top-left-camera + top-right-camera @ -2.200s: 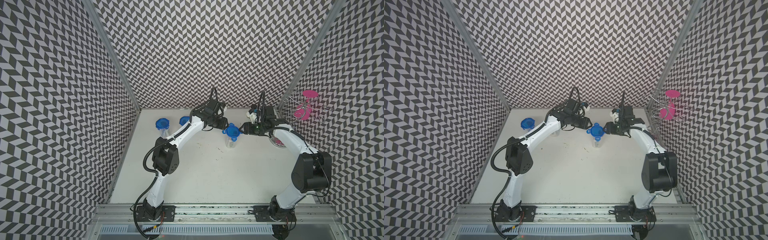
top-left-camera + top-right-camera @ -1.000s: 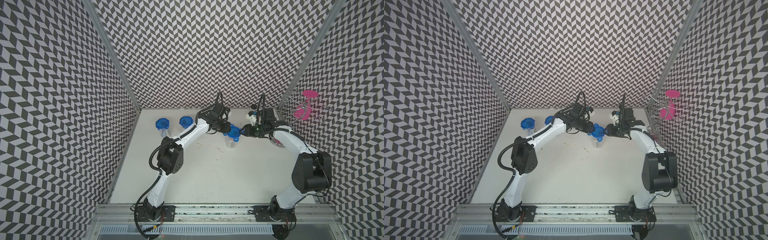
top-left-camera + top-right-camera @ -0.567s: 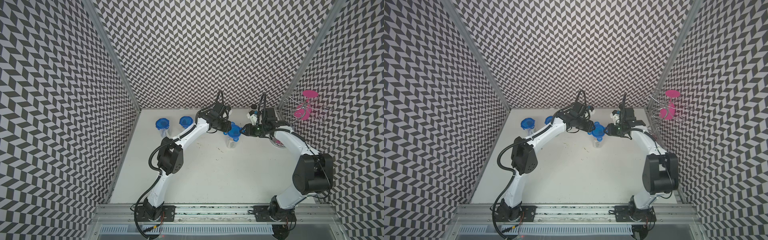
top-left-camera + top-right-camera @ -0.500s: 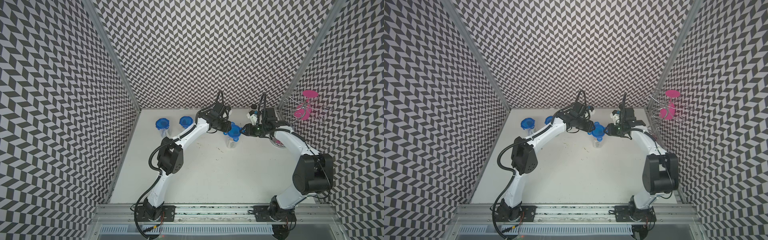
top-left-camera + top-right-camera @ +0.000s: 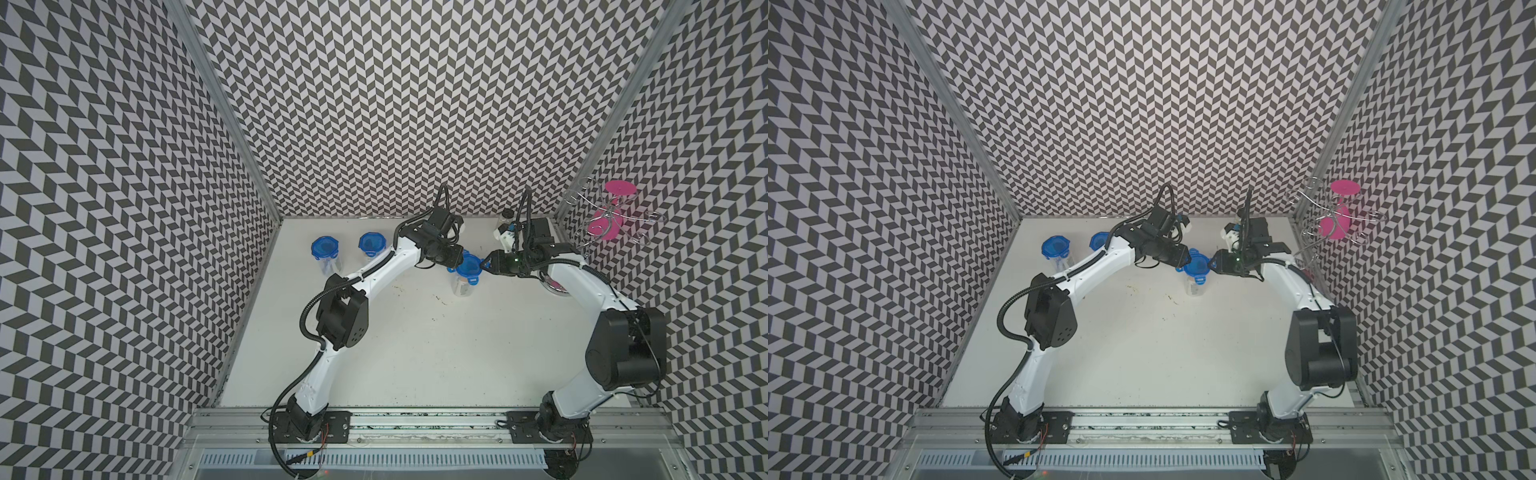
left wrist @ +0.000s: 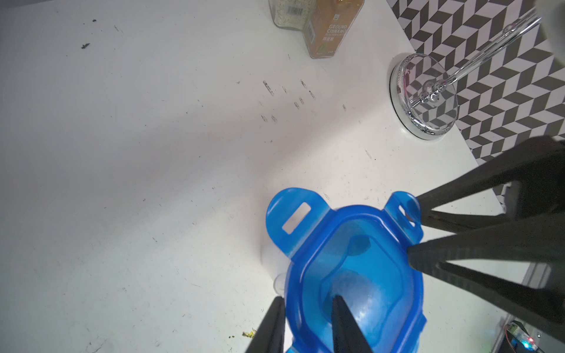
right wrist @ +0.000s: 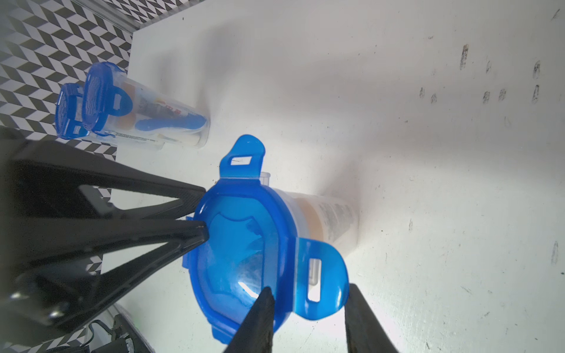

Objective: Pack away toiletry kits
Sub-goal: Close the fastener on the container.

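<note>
The tab at the blue lid's rim [image 5: 459, 272] sticks outward while my left gripper is closed on that rim, so next I open the gripper and put its fingers around that tab [image 5: 451, 270].
A clear cup [image 5: 463, 286] [image 5: 1195, 286] with a blue four-tab lid [image 5: 468, 265] [image 5: 1197, 265] [image 6: 351, 253] [image 7: 238, 250] stands upright at mid-back of the table, with tubes inside. My left gripper [image 5: 457, 259] [image 5: 1183, 259] [image 6: 305, 301] is parted astride the lid's left rim, one finger on top and one outside. My right gripper [image 5: 486, 264] [image 5: 1214, 262] [image 7: 309, 287] is parted at the lid's right side, with a flared tab [image 7: 324, 281] between its fingers. Two other lidded cups [image 5: 325, 249] [image 5: 372, 242] [image 5: 1054, 249] [image 7: 101, 94] stand at back left; a blue toothbrush [image 7: 171, 122] shows in one.
Two spice jars [image 6: 293, 12] [image 6: 333, 27] stand at the back wall behind the right arm. A wire stand with pink discs [image 5: 615, 212] [image 5: 1337, 216] rises at the right wall, its chrome base [image 6: 425, 94] near the table's right edge. The table [image 5: 415, 353] has scuff marks.
About two seconds ago the left gripper hung back left of the cup; it moved right onto the lid's rim. Over the last second both grippers shift slightly and the cup stays in place.
</note>
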### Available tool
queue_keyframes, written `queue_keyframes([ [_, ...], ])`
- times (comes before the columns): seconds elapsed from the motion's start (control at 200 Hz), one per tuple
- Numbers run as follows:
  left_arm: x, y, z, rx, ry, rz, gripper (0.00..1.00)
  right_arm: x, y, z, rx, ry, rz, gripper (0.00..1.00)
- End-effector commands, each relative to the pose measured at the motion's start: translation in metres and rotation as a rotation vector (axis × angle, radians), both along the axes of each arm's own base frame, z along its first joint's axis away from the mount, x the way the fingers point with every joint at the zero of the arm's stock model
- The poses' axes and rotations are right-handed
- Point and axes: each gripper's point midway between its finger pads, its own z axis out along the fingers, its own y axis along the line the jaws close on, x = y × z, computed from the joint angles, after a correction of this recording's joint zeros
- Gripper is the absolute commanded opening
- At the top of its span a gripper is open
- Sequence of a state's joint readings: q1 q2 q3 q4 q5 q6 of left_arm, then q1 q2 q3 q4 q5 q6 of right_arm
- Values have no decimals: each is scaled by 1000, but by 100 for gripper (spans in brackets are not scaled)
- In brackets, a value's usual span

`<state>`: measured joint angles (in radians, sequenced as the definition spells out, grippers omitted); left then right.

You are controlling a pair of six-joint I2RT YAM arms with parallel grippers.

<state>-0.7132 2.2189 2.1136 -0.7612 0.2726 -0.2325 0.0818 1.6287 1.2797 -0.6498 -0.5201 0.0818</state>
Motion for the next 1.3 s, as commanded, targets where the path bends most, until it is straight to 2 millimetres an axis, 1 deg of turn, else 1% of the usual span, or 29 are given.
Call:
queue_keyframes([
  [0.0, 1, -6, 2, 10, -19, -13, 29, 1, 0, 13, 1, -55, 6, 37],
  [0.085, 1, -5, 1, 13, -21, -11, 29, 1, -1, 14, -6, -59, 0, 39],
  [0.16, 2, -5, 2, 13, -23, -7, 30, 2, -4, 16, -19, -67, -7, 43],
  [0.215, 3, -6, 5, 10, -31, -5, 33, 3, -5, 21, -24, -81, -11, 46],
  [0.31, 7, -5, 13, -1, -49, 1, 36, 5, -5, 29, -27, -103, -15, 47],
  [0.456, 9, -2, 23, -14, -64, 8, 48, 4, -6, 34, -33, -114, -14, 48],
  [0.511, 7, -1, 26, -15, -67, 8, 51, 3, -7, 33, -38, -110, -14, 48],
  [0.566, 5, 1, 29, -12, -68, 9, 51, 1, -8, 33, -45, -110, -12, 49],
  [0.671, -1, 8, 34, 2, -80, 11, 52, -2, -10, 32, -59, -109, -13, 55],
  [0.816, -11, 15, 27, 26, -51, 19, 52, -2, -10, 28, -65, -101, -10, 63],
  [0.926, -16, 18, 18, 50, -35, 24, 52, -2, -9, 23, -66, -90, -3, 64],
  [1.047, -15, 17, 16, 50, -38, 24, 51, -3, -9, 17, -76, -79, -2, 63],
  [1.132, -11, 15, 12, 56, -40, 28, 47, -2, -11, 12, -86, -71, -6, 61],
  [1.192, -7, 13, 7, 62, -36, 29, 42, -1, -11, 10, -82, -67, -8, 56],
  [1.297, -3, 8, 1, 68, -32, 19, 40, 2, -10, 11, -78, -73, -10, 52],
])
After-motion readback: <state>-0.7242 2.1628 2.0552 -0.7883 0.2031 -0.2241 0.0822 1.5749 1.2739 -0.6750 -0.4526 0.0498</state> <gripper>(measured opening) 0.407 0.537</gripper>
